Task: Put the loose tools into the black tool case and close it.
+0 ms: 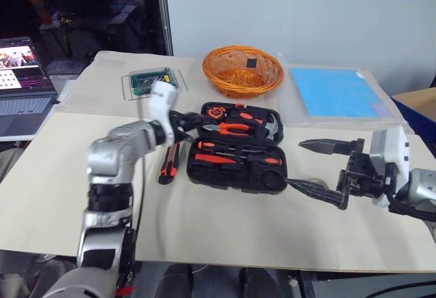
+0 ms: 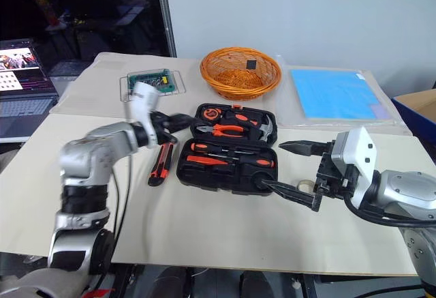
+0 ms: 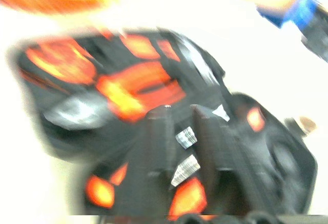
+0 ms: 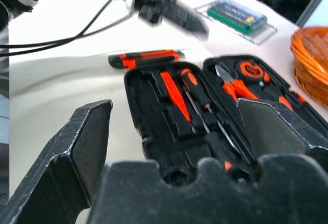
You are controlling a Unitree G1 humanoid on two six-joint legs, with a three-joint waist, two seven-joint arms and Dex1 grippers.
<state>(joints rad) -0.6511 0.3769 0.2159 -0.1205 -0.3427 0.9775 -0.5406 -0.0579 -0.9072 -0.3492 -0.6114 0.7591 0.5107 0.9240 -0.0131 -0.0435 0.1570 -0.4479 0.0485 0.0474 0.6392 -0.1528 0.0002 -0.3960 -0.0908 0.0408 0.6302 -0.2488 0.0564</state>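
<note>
My gripper will lower the utility knife. A long empty slot runs along the black tool case's near edge, so the knife should settle lengthwise there.
The black tool case lies open mid-table. Its near half holds an all-orange screwdriver and a black-and-orange one; pliers, a hammer and a round tape measure sit in the far half. An orange-black utility knife rests on the table just left of the case. A small tan tape roll sits right of the case, partly behind my right gripper's lower finger. My left gripper hovers at the case's far left corner, above the knife, fingers slightly apart and empty. My right gripper hangs open right of the case.
An orange woven basket stands behind the case. A green box of silver bits is at the back left, a blue sheet in plastic at the back right. A laptop sits off the table's left edge.
</note>
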